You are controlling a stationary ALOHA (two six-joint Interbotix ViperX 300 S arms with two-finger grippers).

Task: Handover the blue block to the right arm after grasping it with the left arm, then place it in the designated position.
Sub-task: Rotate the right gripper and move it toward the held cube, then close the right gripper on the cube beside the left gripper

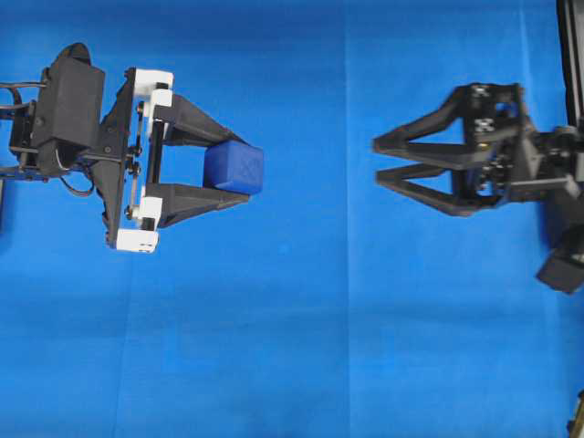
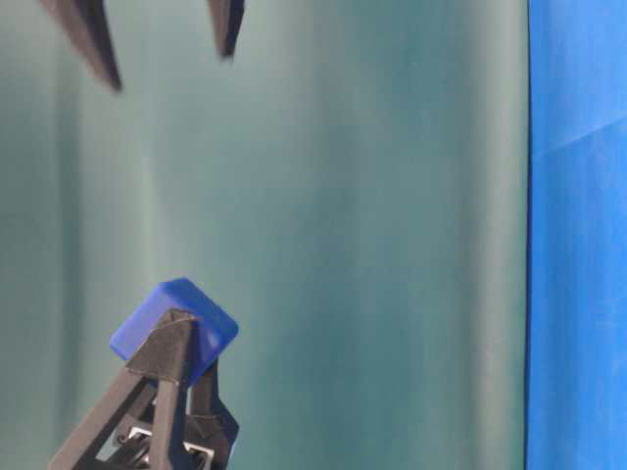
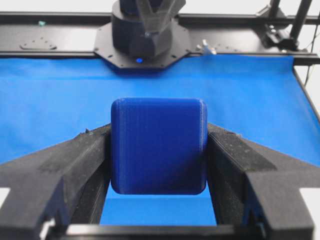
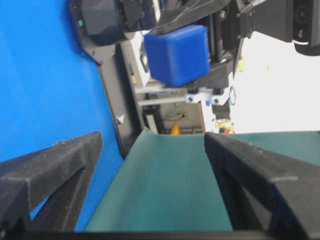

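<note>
I should keep moving my right gripper's open fingertips forward until they straddle the block (image 1: 236,165), as the blue block's loose end (image 1: 253,170) sticks out toward them from my left gripper.
The blue block (image 1: 234,168) is pinched between the black fingers of my left gripper (image 1: 240,169), the one with white blocks on its rail. In the left wrist view the block (image 3: 158,145) fills the gap between both fingers (image 3: 85,165), with blue cloth showing under it. My right gripper (image 1: 377,161), all black, points at the block from the right with a wide gap between them. Its jaws are open and empty. In the right wrist view the block (image 4: 177,54) is ahead of the open right gripper (image 4: 152,142). The table-level view shows the block (image 2: 174,328) and the right fingertips (image 2: 227,44) apart.
Blue cloth (image 1: 292,347) covers the table. A green backdrop (image 2: 372,245) fills the table-level view. A black frame rail (image 3: 60,42) and the right arm's base (image 3: 145,35) stand at the far table edge in the left wrist view.
</note>
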